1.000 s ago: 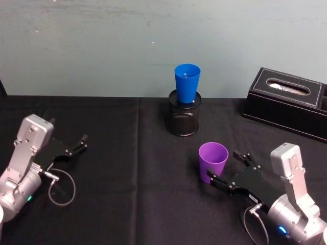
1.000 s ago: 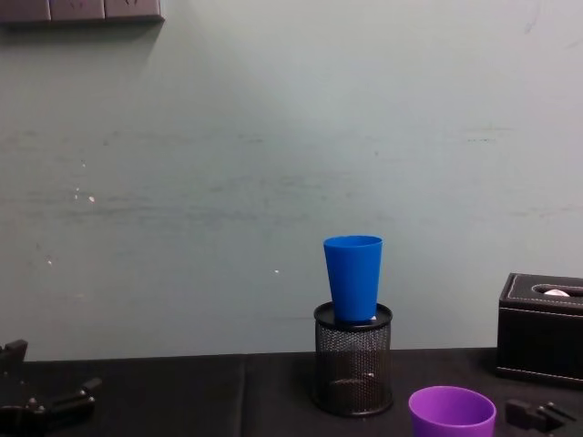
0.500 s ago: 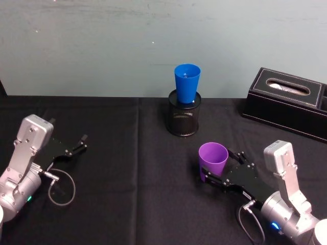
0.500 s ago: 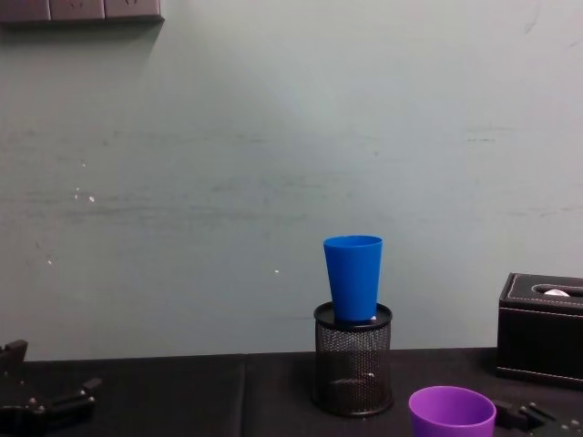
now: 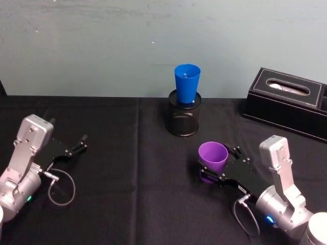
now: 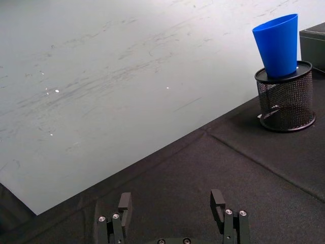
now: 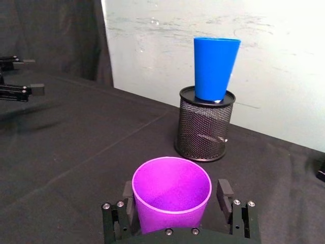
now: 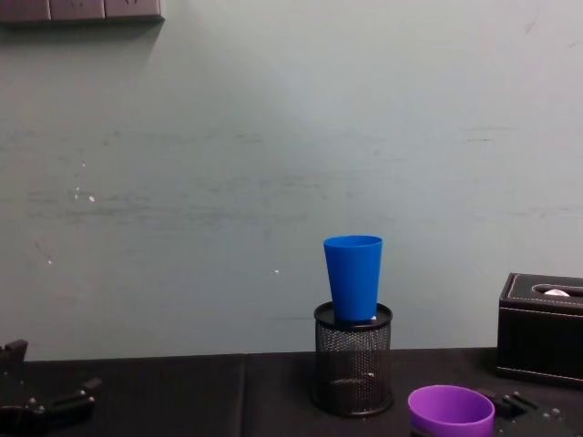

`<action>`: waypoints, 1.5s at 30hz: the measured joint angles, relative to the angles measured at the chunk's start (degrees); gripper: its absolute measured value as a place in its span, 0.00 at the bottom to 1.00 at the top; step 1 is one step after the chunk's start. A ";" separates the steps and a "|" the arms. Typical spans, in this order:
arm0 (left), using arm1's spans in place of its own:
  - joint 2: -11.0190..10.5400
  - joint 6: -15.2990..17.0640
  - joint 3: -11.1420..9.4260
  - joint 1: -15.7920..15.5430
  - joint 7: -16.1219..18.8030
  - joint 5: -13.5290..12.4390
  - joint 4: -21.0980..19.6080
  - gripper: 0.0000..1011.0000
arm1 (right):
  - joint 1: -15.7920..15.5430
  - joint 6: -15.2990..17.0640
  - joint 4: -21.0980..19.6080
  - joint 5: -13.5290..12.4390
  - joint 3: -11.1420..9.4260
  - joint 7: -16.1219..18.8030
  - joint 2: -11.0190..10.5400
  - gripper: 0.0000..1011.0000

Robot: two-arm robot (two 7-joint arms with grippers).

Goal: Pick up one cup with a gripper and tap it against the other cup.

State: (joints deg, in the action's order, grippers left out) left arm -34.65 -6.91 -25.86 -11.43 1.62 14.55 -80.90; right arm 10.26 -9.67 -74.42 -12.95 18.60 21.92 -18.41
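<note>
I expect the blue cup to stay upright when I tap it with the purple cup, because the blue cup's base (image 8: 354, 316) sits flat on the pen holder.
The purple cup (image 5: 213, 154) stands upright on the black cloth at front right. My right gripper (image 5: 217, 163) is open, with one finger on each side of the cup's lower wall. In the right wrist view the purple cup (image 7: 171, 193) sits between the fingers of the right gripper (image 7: 175, 197), and one of them stands slightly off its wall. The blue cup (image 5: 187, 81) stands upright on top of an upturned black mesh pen holder (image 5: 184, 120), behind and left of the purple cup. My left gripper (image 5: 82, 143) rests open at the far left, holding nothing.
A black leather tissue box (image 5: 288, 99) stands at the back right by the wall. The table is covered with black cloth (image 5: 138, 168), with free room in the middle and on the left. A grey cable (image 5: 61, 186) loops beside the left wrist.
My right gripper has slid forward and left until its fingers flank the purple cup. The cups and the left arm have not moved.
</note>
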 joint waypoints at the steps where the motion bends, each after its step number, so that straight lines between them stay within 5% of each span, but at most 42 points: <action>1: 0.00 0.00 0.00 0.00 0.00 0.00 0.00 1.00 | 0.14 -0.09 0.19 0.02 -0.01 0.34 0.15 0.99; 22: 0.00 0.00 0.00 0.00 0.00 0.00 0.00 1.00 | 0.94 -0.69 1.14 -0.19 -0.09 1.77 0.81 0.98; 31: 0.00 0.00 0.00 0.00 0.00 0.00 0.00 1.00 | 0.89 -0.69 1.09 -0.23 -0.04 1.73 0.78 0.80; 45: 0.00 0.00 0.00 0.00 0.00 0.00 0.00 1.00 | 0.86 -0.68 1.03 -0.24 -0.04 1.67 0.73 0.73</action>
State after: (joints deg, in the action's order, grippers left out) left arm -34.65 -6.91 -25.86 -11.43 1.62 14.55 -80.90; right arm 11.11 -10.35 -73.39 -13.20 18.57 23.59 -17.68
